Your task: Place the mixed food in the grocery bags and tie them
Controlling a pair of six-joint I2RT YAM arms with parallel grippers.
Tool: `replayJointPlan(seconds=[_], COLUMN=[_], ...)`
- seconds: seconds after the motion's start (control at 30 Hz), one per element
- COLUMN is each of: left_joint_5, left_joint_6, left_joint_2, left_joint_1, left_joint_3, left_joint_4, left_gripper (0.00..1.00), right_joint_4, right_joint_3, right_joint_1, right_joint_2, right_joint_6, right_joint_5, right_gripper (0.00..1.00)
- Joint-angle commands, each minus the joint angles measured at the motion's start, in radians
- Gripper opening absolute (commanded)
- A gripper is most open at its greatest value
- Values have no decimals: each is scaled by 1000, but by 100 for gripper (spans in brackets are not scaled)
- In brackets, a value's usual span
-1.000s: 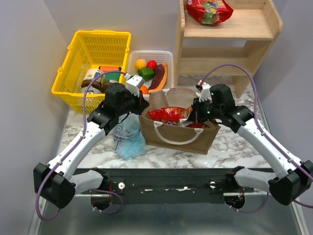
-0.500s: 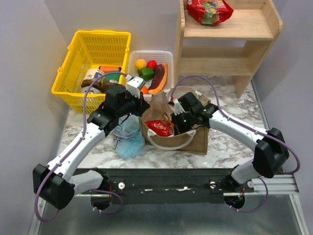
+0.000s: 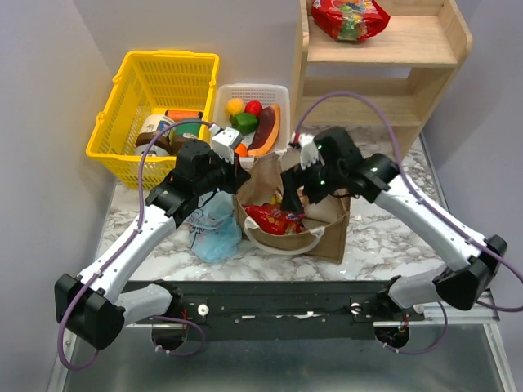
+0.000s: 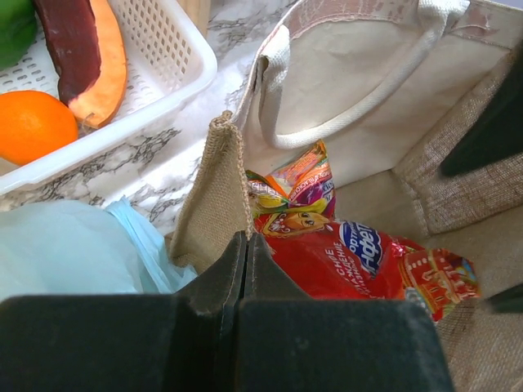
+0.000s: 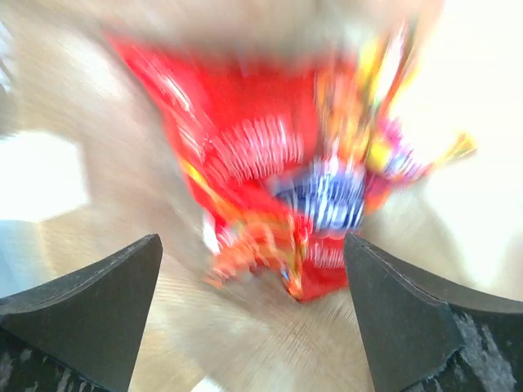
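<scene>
The red packet [image 3: 350, 16] is lying loose at the open front of the shelf. My right gripper should go on with its fingers spread until they close on the packet's near corner [image 3: 359, 36].
The tan-brown bag [image 3: 327, 233] stands open mid-table. My left gripper [image 3: 237, 174] is shut on its left rim, and the wrist view shows the burlap edge [image 4: 214, 196] running down into the closed jaws [image 4: 245, 242]. A shiny red snack packet [image 3: 274, 218] lies inside the bag [image 4: 458, 188], seen close in the left wrist view [image 4: 351, 261]. My right gripper [image 3: 296, 181] hangs open over it, and the blurred packet [image 5: 270, 163] lies free below the spread jaws [image 5: 252, 241]. The light-blue bag [image 3: 214, 230] slumps beside the tan one [image 4: 65, 249]. Another red packet [image 3: 350, 18] sits on the shelf.
A white slotted tray [image 3: 278, 91] holds yellow [image 3: 235, 106], red [image 3: 254, 107] and green [image 3: 243, 122] pieces, an orange [image 4: 33, 126] and the purple-orange wedge [image 3: 266, 129]. The yellow basket [image 3: 163, 67] with jars stands back left. The wooden shelf [image 3: 384, 77] is back right.
My right gripper carried the red packet leftwards into the tan bag, opened and let it go, then rose slightly. The left gripper has kept its hold on the rim.
</scene>
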Motion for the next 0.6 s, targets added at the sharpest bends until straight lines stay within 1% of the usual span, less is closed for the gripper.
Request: replayJointPlan(seconds=[0.0, 0.07, 0.1, 0.13, 0.17, 0.2, 0.27, 0.3, 0.33, 0.43, 0.57], left_joint_5=[-5, -6, -3, 1, 3, 3, -2, -3, -9, -28, -42], left_joint_6=[9, 9, 9, 7, 7, 7, 7, 9, 10, 21, 30], left_joint_2=[-5, -2, 1, 3, 3, 3, -8, -10, -16, -26, -36], left_joint_1=[-3, -3, -3, -4, -4, -6, -7, -7, -9, -9, -9], left_joint_3=[-14, -14, -12, -11, -9, -9, -9, -11, -12, -8, -6], left_joint_4=[20, 17, 16, 14, 11, 11, 14, 14, 14, 5, 0], left_gripper=[0, 0, 0, 0, 0, 0, 0, 0, 0, 0, 0], right_joint_4=[21, 93, 121, 151, 196, 216, 259, 259, 258, 267, 357], right_joint_3=[240, 300, 352, 378, 406, 469, 536, 578, 666, 800, 853], right_joint_1=[3, -23, -46, -84, -189, -245, -354, -374, -390, -434, -520], right_joint_2=[-82, -76, -62, -50, -33, -14, 51, 81, 132, 197, 271], right_joint_6=[-66, -109, -144, -142, -129, -93, -70, -74, -82, -89, -51], right_joint_5=[268, 427, 451, 453, 360, 301, 199, 187, 180, 161, 149], right_gripper=[100, 100, 100, 100, 100, 100, 100, 100, 100, 100, 100])
